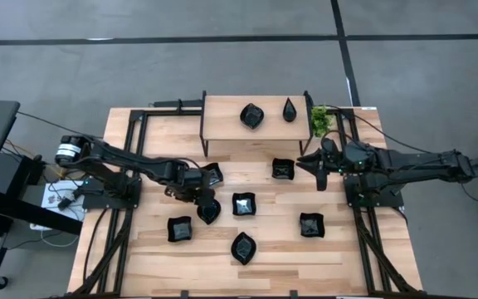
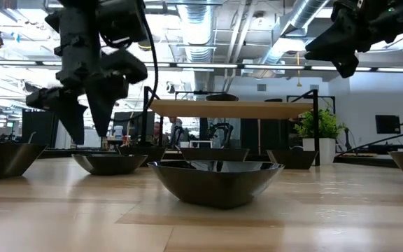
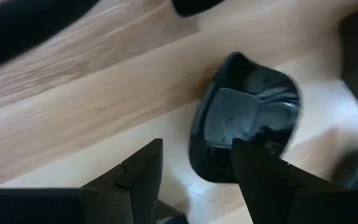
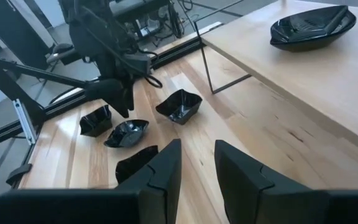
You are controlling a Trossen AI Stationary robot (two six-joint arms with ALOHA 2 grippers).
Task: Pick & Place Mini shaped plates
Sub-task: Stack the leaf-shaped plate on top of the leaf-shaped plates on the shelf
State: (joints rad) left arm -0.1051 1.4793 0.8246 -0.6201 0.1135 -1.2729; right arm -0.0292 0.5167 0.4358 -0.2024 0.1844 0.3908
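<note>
The robot's left gripper has one finger pointing outside the leaf plate's rim [image 3: 197, 140] and the other over the leaf plate's hollow [image 3: 238, 117], so it should go down next until the fingers pinch that rim.
Several glossy black mini shaped plates rest bottom down on the wooden table. A pointed leaf plate [image 1: 209, 210] [image 3: 247, 118] [image 4: 126, 132] lies just below my left gripper [image 1: 200, 198] [image 3: 197, 146] [image 2: 89, 136]. That gripper points steeply down, open, with its fingertips above the plate's rim and clear of it. Square plates [image 1: 212, 173] [image 1: 243, 203] lie close by. My right gripper [image 1: 309, 166] [image 4: 197, 149] [image 2: 341, 52] hangs high over the table's right part. It points almost level toward the left arm, open, with nothing between its fingers.
A raised wooden shelf [image 1: 222, 124] at the far middle carries two more black plates [image 1: 251, 115] [image 1: 290, 110]. A small green plant [image 1: 319, 120] stands beside it. More plates [image 1: 283, 169] [image 1: 179, 228] [image 1: 243, 247] [image 1: 311, 224] are spread over the table's middle and near part.
</note>
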